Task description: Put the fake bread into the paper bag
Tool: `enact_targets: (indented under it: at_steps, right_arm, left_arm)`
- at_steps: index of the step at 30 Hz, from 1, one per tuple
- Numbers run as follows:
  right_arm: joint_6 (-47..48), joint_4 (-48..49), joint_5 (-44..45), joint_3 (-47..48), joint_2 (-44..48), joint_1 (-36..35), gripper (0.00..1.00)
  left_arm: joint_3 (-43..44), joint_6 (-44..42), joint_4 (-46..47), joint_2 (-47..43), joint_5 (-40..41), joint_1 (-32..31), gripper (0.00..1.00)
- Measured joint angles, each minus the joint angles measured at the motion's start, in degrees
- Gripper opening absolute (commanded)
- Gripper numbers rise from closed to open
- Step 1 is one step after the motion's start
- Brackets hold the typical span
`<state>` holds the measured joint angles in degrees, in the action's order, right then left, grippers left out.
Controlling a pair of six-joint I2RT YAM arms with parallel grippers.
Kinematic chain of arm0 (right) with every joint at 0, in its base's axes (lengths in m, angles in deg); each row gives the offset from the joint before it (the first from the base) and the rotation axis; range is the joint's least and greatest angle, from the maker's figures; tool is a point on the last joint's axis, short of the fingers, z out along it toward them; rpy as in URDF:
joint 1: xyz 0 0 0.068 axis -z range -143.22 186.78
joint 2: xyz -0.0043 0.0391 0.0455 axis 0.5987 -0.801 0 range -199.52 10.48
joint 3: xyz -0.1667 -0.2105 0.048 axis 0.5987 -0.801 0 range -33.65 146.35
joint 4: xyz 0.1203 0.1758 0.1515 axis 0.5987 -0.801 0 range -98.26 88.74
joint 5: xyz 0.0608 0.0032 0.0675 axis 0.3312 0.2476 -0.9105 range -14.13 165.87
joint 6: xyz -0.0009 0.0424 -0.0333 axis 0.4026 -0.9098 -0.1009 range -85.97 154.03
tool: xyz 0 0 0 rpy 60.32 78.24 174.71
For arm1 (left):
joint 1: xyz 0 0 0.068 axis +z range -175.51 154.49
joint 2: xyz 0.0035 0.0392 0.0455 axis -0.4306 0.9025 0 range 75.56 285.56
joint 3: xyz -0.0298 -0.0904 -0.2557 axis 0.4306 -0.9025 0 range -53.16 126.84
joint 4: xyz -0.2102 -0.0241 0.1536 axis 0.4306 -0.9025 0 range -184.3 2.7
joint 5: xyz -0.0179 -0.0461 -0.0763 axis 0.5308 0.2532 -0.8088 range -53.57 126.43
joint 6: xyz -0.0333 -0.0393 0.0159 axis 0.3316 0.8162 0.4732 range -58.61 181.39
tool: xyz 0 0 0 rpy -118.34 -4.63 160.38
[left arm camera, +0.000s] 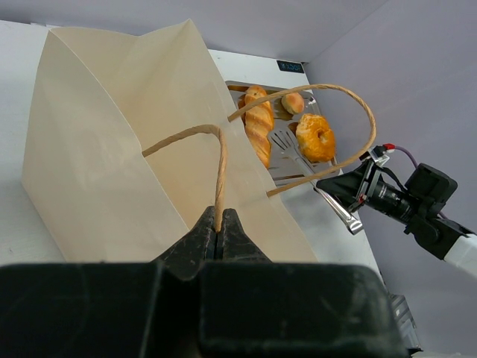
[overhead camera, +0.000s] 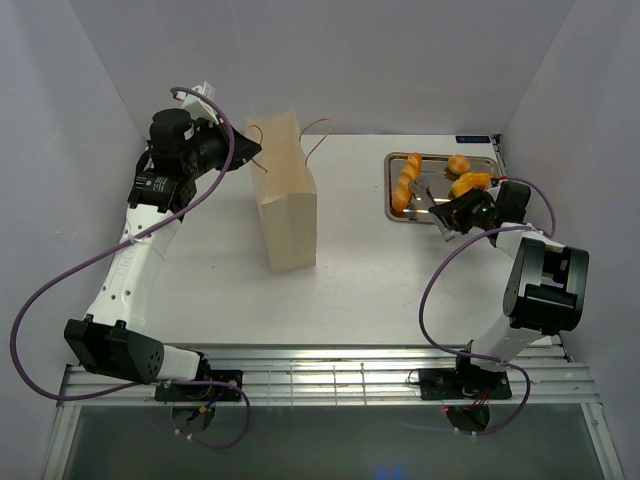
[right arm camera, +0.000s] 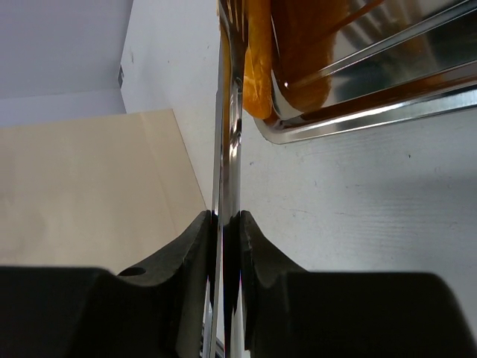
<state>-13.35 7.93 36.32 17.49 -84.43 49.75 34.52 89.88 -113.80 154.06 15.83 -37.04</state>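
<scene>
The shut tongs' tips point(overhead camera: 420, 184) are next to the long loaf. Next, my right gripper opens the tongs and moves the tongs' tips around the loaf's near end point(overhead camera: 400, 201) before lifting.
The paper bag point(overhead camera: 286, 205) stands upright at the table's middle left; it also shows in the left wrist view point(left arm camera: 112, 142). My left gripper point(overhead camera: 254, 152) point(left arm camera: 218, 227) is shut on the bag's near cord handle point(left arm camera: 220, 171). The fake bread lies on a steel tray point(overhead camera: 392, 205): a long twisted loaf point(overhead camera: 404, 184) point(left arm camera: 258, 127), a small bun point(overhead camera: 458, 163) point(left arm camera: 292, 103) and a doughnut point(overhead camera: 470, 183) point(left arm camera: 315, 137). My right gripper point(overhead camera: 447, 213) point(right arm camera: 226, 224) is shut on metal tongs point(overhead camera: 431, 196) point(right arm camera: 228, 112), whose tips reach over the tray's near edge beside an orange pastry point(right arm camera: 257, 67).
The tray's rim point(right arm camera: 358, 119) lies just right of the tongs. The bag's far handle point(overhead camera: 318, 135) hangs loose. Purple walls enclose the table at left, back and right. A slotted metal rail point(overhead camera: 330, 380) runs along the near edge.
</scene>
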Motion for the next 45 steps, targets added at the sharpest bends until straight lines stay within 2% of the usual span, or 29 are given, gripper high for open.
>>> enact_targets:
  at_steps: [13, 20, 21, 24, 28, 38, 45]
  right_arm:
    - [0.0, 0.2, -0.4, -3.6, 5.6, 1.7, 0.09]
    - [0.0, 0.0, -1.2, -6.8, 5.7, 2.3, 0.2]
    - [0.0, 0.3, -1.5, -6.8, 5.7, 2.4, 0.26]
    - [0.0, 0.3, -1.8, -6.8, 5.7, 2.4, 0.35]
    - [0.1, 0.3, -2.6, -6.8, 5.7, 2.4, 0.43]
    - [1.9, -1.6, -3.1, -6.8, 7.6, 2.8, 0.54]
    - [2.8, -2.9, -3.3, -6.7, 7.9, 3.9, 0.55]
  left_arm:
    - [0.0, 0.1, 0.0, 0.0, 0.0, 0.0, 0.0]
    - [0.0, 0.4, 0.0, 0.0, 0.0, 0.0, 0.0]
    - [0.0, 0.4, 0.0, 0.0, 0.0, 0.0, 0.0]
    - [0.0, 0.5, 0.0, 0.0, 0.0, 0.0, 0.0]
    - [0.0, 0.5, 0.0, 0.0, 0.0, 0.0, 0.0]
    - [-0.1, 0.5, 0.0, 0.0, -0.3, 0.0, 0.0]
    - [-0.3, 0.5, 0.0, -0.2, -0.3, 0.0, 0.0]
